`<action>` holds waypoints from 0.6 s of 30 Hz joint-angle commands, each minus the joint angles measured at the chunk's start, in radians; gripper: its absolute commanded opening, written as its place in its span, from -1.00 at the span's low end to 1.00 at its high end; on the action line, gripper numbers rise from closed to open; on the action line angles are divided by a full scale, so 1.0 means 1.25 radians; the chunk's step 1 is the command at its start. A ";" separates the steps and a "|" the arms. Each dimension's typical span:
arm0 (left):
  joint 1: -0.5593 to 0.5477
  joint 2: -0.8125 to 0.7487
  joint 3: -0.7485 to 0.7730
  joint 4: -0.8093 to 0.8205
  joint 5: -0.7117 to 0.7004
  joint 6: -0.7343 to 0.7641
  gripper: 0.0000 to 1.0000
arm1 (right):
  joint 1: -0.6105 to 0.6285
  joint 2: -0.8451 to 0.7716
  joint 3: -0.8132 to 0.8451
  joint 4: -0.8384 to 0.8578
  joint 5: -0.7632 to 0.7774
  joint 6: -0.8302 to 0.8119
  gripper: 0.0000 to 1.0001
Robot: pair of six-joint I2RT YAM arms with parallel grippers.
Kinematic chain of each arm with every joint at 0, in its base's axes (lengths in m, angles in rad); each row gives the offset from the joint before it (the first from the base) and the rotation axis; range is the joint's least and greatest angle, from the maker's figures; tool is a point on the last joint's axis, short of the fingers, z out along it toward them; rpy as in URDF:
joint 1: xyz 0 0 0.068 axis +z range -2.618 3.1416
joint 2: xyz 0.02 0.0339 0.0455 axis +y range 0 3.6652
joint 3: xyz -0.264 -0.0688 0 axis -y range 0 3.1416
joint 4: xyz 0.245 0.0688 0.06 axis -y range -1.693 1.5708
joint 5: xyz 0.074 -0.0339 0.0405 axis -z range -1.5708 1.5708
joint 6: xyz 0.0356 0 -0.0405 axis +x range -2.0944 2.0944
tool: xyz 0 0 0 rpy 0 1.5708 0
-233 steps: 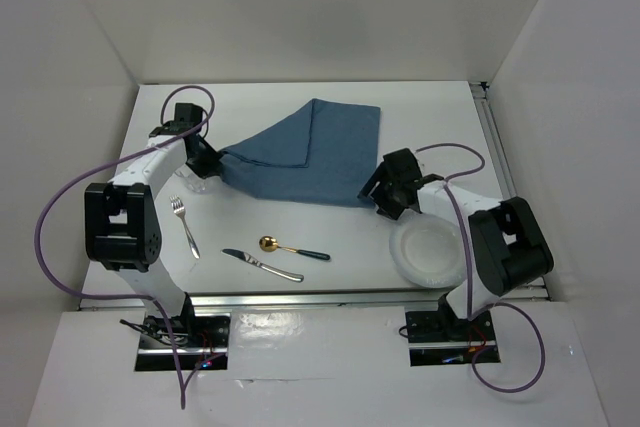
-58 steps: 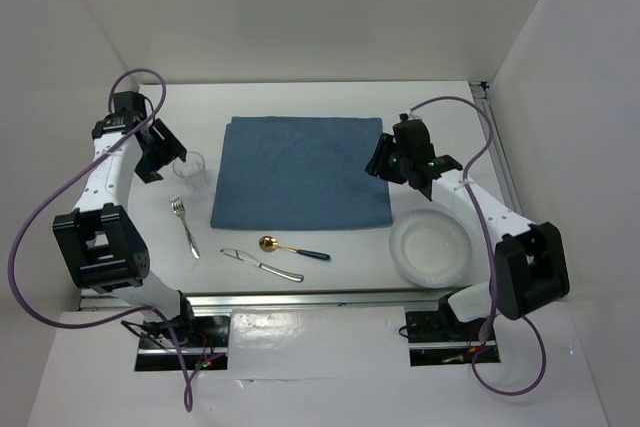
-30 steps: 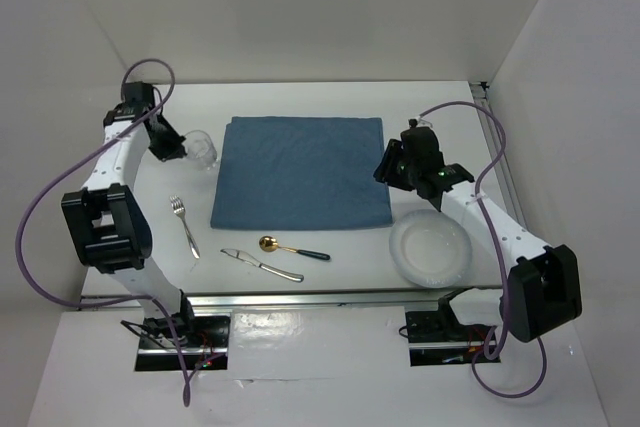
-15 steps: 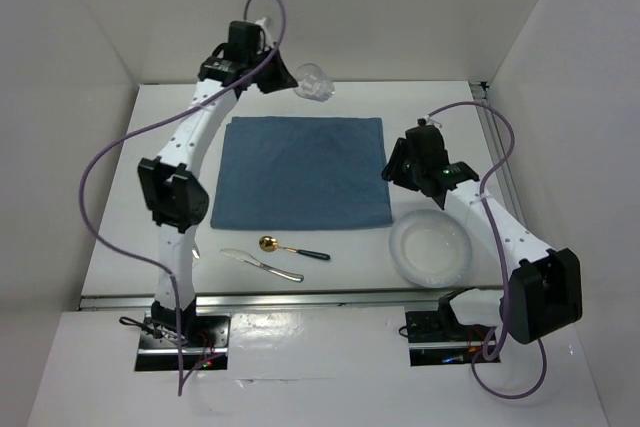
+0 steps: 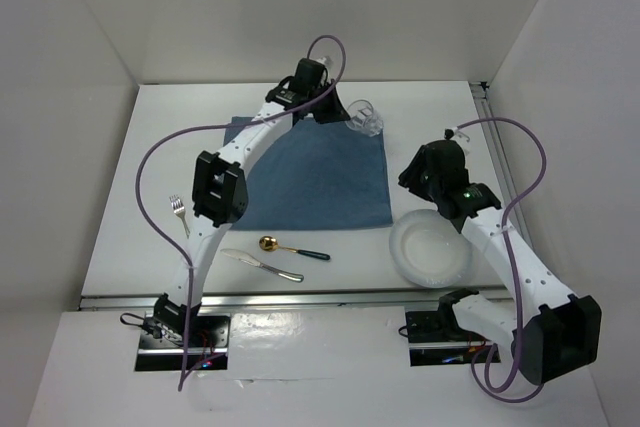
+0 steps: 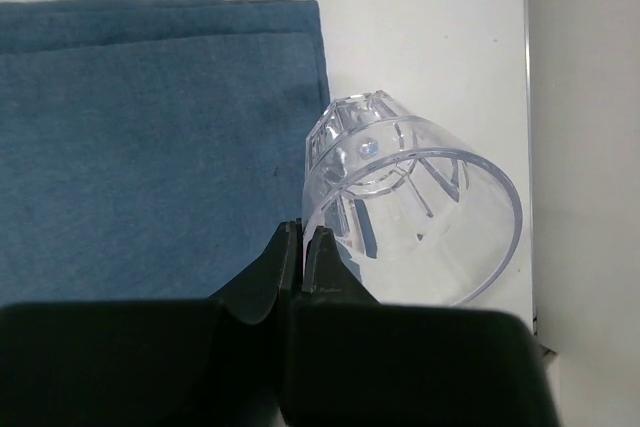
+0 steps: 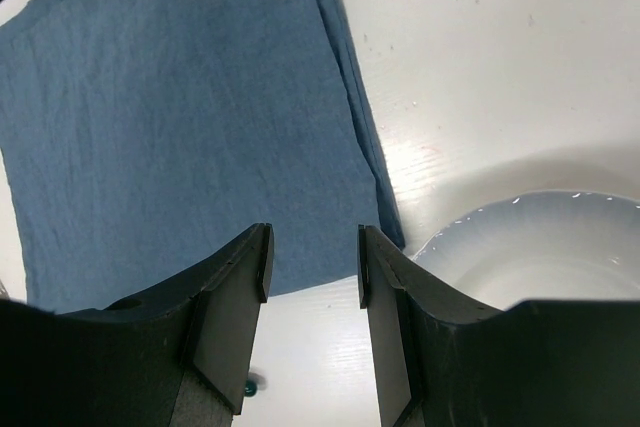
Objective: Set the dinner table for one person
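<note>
My left gripper goes on lowering the clear glass until it stands on the blue placemat's empty far corner (image 5: 367,136), then lets go, because the glass hangs with its opening up and its base (image 5: 373,127) over that corner.
My left gripper (image 5: 340,115) is shut on the rim of a clear glass (image 5: 366,121) and holds it tilted above the far right corner of the blue placemat (image 5: 300,172). The left wrist view shows the glass (image 6: 410,207) pinched at its rim over the placemat's edge (image 6: 150,137). My right gripper (image 7: 312,247) is open and empty, above the placemat's near right corner (image 7: 200,117), next to the white plate (image 7: 540,247). The plate (image 5: 430,247) sits on the white dinner table (image 5: 440,112) at the right. A fork (image 5: 183,222), knife (image 5: 262,265) and gold spoon (image 5: 290,247) lie near the front.
A silver rail (image 5: 300,297) runs along the table's near edge, another (image 5: 495,147) along the right edge. White walls enclose the table on three sides. Purple cables loop from both arms.
My left arm has swung the glass from the far left of the table to above the placemat's far right corner. My right gripper has drawn back toward the plate.
</note>
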 commanded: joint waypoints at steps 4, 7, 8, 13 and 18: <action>0.002 0.026 0.025 0.074 -0.111 -0.046 -1.00 | -0.005 -0.016 -0.010 -0.018 0.022 0.013 0.01; -0.006 0.026 0.017 0.066 -0.151 -0.046 -1.00 | -0.005 -0.016 -0.019 -0.018 0.014 0.005 0.01; -0.013 0.026 0.017 0.066 -0.161 -0.037 -1.00 | -0.005 -0.016 -0.026 -0.018 0.014 0.005 0.01; -0.013 0.054 0.049 0.056 -0.180 -0.030 -1.00 | -0.005 -0.016 -0.026 -0.010 -0.002 0.012 0.01; -0.021 0.071 0.051 0.049 -0.187 -0.021 -1.00 | -0.005 -0.016 -0.033 -0.002 -0.002 0.012 0.01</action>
